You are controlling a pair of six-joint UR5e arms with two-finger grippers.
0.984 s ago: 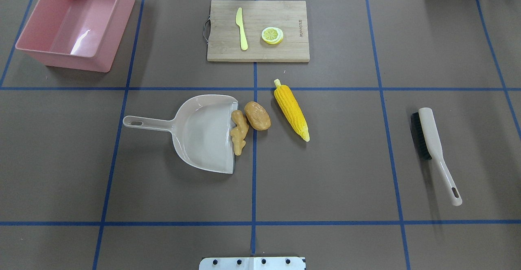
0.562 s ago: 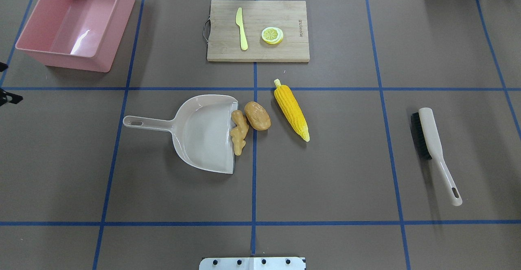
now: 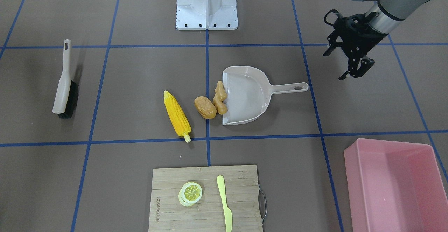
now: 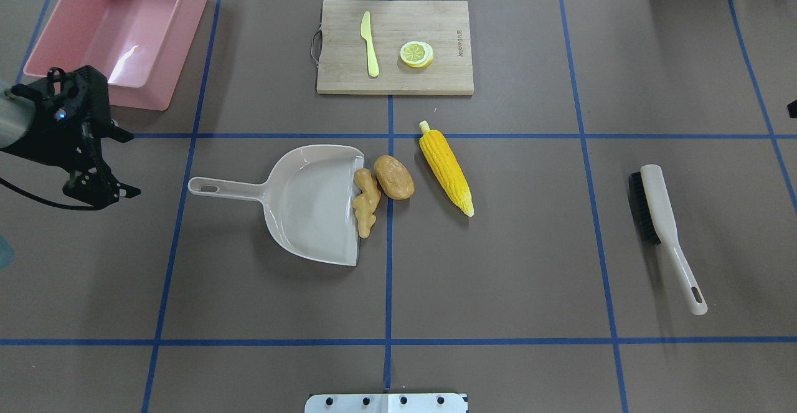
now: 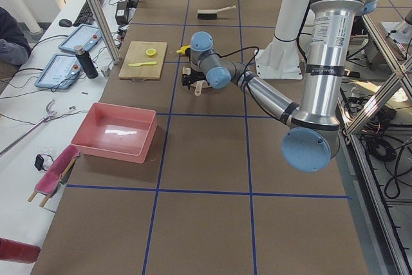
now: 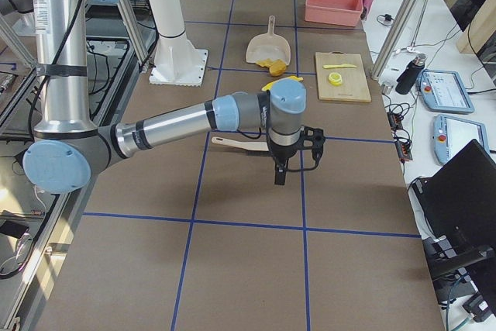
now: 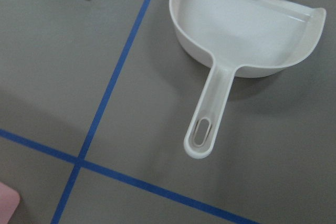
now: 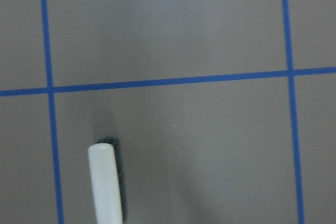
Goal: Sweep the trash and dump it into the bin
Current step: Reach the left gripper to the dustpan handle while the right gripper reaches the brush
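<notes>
The brush lies free and the right gripper's open fingers are set across its narrow width, so the right gripper goes on moving to the brush's handle and closes there.
The trash lies mid-table: a yellow corn cob (image 4: 445,167) (image 3: 177,117), a brown potato-like lump (image 4: 393,177) (image 3: 205,107) and a tan ginger-like piece (image 4: 366,202) (image 3: 219,99). The ginger rests at the open mouth of the beige dustpan (image 4: 305,201) (image 7: 241,30), with the potato touching it. The pink bin (image 4: 93,92) (image 3: 350,176) stands empty at the far left corner. My left gripper (image 4: 127,165) (image 3: 334,65) is open and empty, hovering left of the dustpan's handle. My right gripper (image 6: 283,160) hangs near the brush (image 4: 663,226) (image 8: 105,182); it is open.
A wooden cutting board (image 4: 436,27) at the far middle holds a pale knife (image 4: 370,45) and a lemon slice (image 4: 416,53). The brush lies on the right side. The robot's base plate (image 4: 386,402) is at the near edge.
My left gripper has come into the overhead view from the left edge, towards the dustpan's handle. A dark sliver now shows at that view's right edge. The objects have not moved.
</notes>
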